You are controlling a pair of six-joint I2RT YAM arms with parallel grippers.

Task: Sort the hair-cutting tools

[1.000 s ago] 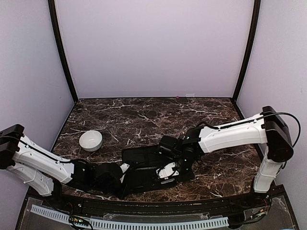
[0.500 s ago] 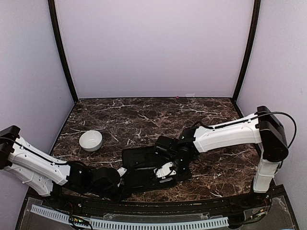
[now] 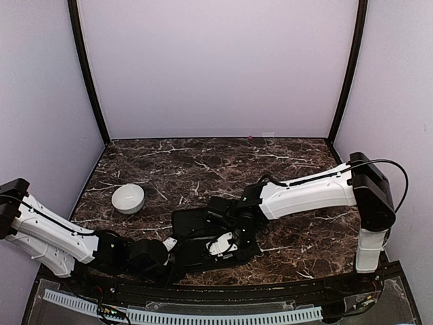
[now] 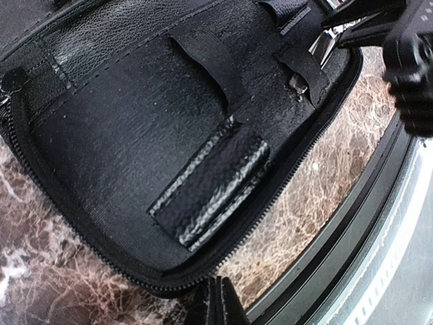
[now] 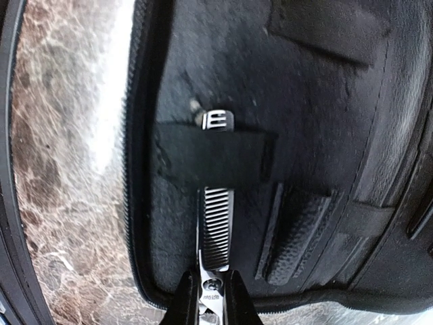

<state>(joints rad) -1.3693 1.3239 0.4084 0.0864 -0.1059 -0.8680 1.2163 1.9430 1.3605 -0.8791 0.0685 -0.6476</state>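
The blade's tip [image 5: 218, 119] is clear of the elastic strap and aims at the leather loop [image 4: 215, 184], so the robot's right gripper goes on pushing until the blade slips into the leather loop.
A pair of silver thinning scissors [image 5: 216, 230] with a toothed blade lies inside the open black case [image 5: 318, 101]. The blade runs under an elastic strap [image 5: 213, 156] and its tip shows beyond it. My right gripper [image 5: 208, 301] is shut on the scissors at the pivot, over the case's near right part in the top view [image 3: 226, 242]. My left gripper [image 4: 216, 305] is shut at the case's zipper rim, at its near left corner [image 3: 172, 242]. The left wrist view shows the case lining [image 4: 122, 135], a leather loop [image 4: 213, 186] and a glint of the scissors [image 4: 325, 44]. No other tools show.
A white bowl [image 3: 128, 198] stands on the marble table left of the case. The table's black front rail [image 4: 352, 237] runs just beyond the case's near edge. Purple walls enclose the back and sides.
My right gripper has moved left over the case with the scissors, and the right arm has stretched further across. The left gripper has stayed at the case's corner.
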